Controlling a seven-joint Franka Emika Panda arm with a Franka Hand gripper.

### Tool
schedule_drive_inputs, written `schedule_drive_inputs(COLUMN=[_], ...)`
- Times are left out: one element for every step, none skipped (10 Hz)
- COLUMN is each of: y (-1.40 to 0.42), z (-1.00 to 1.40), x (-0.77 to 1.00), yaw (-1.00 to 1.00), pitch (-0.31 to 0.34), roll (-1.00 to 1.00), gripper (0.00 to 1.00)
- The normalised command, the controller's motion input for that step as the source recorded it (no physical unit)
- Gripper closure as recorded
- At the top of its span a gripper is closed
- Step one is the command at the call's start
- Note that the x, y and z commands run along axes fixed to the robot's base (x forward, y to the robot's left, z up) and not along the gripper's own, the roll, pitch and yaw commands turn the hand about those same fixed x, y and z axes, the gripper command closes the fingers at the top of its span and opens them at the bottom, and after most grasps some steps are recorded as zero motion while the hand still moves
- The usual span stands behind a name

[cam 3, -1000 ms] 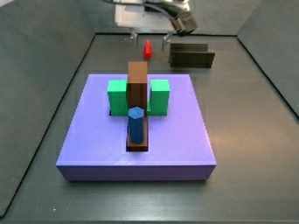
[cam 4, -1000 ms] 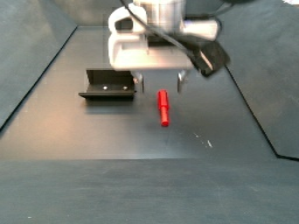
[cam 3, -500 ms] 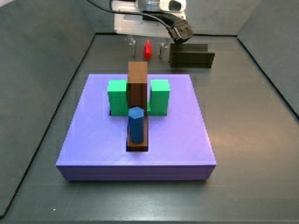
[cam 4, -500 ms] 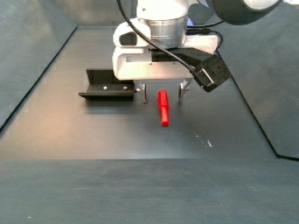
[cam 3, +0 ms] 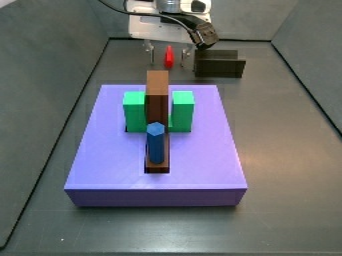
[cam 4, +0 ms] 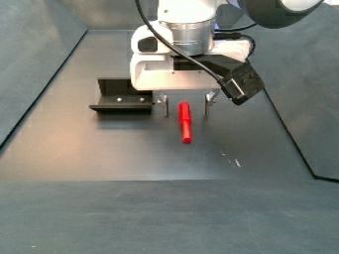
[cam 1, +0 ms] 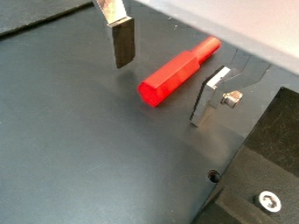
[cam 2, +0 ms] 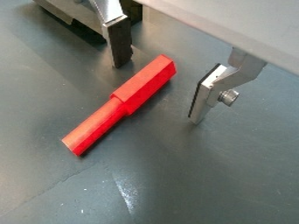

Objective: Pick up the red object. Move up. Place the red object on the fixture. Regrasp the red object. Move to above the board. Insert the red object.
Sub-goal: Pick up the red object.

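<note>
The fixture's raised back and front block have a hollow (cam 3: 218, 59) between them, so I expect the red object (cam 3: 168, 58) to stay propped up in that hollow when I put it there.
The red object (cam 4: 185, 121) lies flat on the dark floor, a thin peg with one thicker end, also seen behind the board (cam 3: 170, 55). My gripper (cam 4: 184, 104) hangs low over it and is open. In both wrist views the thick end of the red object (cam 1: 177, 70) (cam 2: 117, 103) lies between the two fingers, with a gap on each side. The gripper (cam 1: 162, 87) (cam 2: 160, 87) holds nothing. The fixture (cam 4: 122, 96) (cam 3: 219, 64) stands close beside the gripper. The purple board (cam 3: 187, 165) lies nearer the front.
On the board stand two green blocks (cam 3: 136, 108), a brown bar (cam 3: 158, 95) and a blue peg (cam 3: 156, 140). In the wrist views the fixture's dark body (cam 1: 267, 149) (cam 2: 70, 16) sits just past one finger. Grey walls enclose the floor.
The gripper has come down from above the red object until its fingers straddle the peg. Over the last half second it has hardly moved. The red object has not shifted.
</note>
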Motion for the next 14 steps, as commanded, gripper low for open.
schedule_drive_inputs(y=[0.00,0.00,0.00,0.00,0.00,0.00,0.00,0.00,0.00,0.00,0.00,0.00,0.00,0.00], z=[0.00,0.00,0.00,0.00,0.00,0.00,0.00,0.00,0.00,0.00,0.00,0.00,0.00,0.00], x=[0.00,0.00,0.00,0.00,0.00,0.00,0.00,0.00,0.00,0.00,0.00,0.00,0.00,0.00], yaw=[0.00,0.00,0.00,0.00,0.00,0.00,0.00,0.00,0.00,0.00,0.00,0.00,0.00,0.00], pitch=[0.000,0.000,0.000,0.000,0.000,0.000,0.000,0.000,0.000,0.000,0.000,0.000,0.000,0.000], roll=[0.00,0.00,0.00,0.00,0.00,0.00,0.00,0.00,0.00,0.00,0.00,0.00,0.00,0.00], gripper=[0.00,1.00,1.00,1.00,1.00,1.00,1.00,1.00,1.00,1.00,1.00,1.00,1.00,1.00])
